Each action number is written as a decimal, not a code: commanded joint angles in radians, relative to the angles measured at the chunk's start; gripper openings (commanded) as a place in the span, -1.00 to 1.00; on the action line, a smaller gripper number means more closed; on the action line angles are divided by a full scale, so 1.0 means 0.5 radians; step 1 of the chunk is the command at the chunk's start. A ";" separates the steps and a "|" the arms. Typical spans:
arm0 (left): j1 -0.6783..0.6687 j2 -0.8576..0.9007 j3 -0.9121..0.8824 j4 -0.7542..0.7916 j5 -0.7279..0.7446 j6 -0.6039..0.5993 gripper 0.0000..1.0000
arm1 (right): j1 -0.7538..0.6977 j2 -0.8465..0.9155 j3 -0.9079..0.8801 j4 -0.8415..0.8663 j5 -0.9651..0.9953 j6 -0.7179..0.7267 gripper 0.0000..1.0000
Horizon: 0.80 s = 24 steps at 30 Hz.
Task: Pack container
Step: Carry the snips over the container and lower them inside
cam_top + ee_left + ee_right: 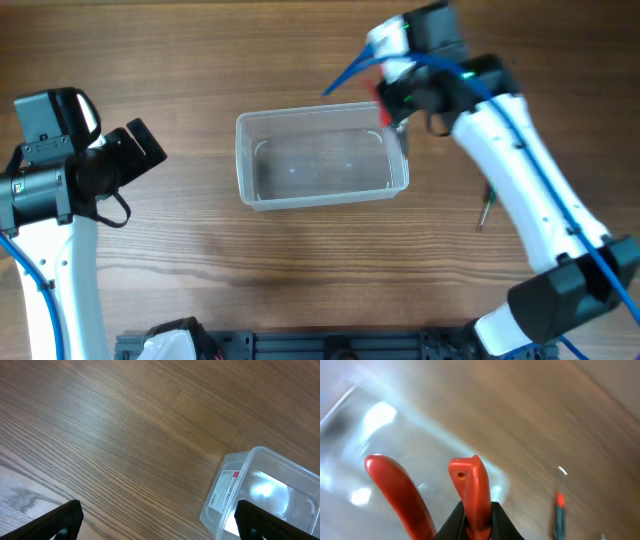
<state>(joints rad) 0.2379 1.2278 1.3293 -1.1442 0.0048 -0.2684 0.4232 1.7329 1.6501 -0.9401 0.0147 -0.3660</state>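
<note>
The tool's red handles (pixel 470 482) are leading over the empty container. My right gripper should keep moving inward and down, and let go of the tool on the container's bottom (pixel 318 168).
The clear plastic container (pixel 320 158) sits mid-table and looks empty; its labelled corner shows in the left wrist view (pixel 260 495) and it lies blurred in the right wrist view (pixel 380 435). My right gripper (pixel 392 108) is at the container's far right corner, shut on a red-handled tool (pixel 470 495) whose two red handles stick out over the tub. My left gripper (pixel 157 522) is open and empty over bare wood, left of the container.
A small dark screwdriver with a red tip (pixel 485 208) lies on the table right of the container, also in the right wrist view (pixel 559 515). A rail with a white object (pixel 170 345) runs along the front edge.
</note>
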 commanded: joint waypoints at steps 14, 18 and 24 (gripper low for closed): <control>0.011 0.005 0.027 0.003 0.004 -0.018 1.00 | 0.305 0.547 -0.150 0.136 -0.401 -0.936 -0.92; 0.011 0.005 0.027 -0.005 0.004 -0.018 0.99 | 0.305 0.615 -0.150 0.159 -0.401 -0.922 -0.91; 0.011 0.005 0.027 -0.005 0.004 -0.018 1.00 | 0.305 0.616 -0.150 0.185 -0.401 -0.924 -0.91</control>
<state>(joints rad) 0.2379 1.2278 1.3293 -1.1450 0.0048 -0.2684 0.5770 2.0556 1.5665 -0.8516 -0.1566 -0.8169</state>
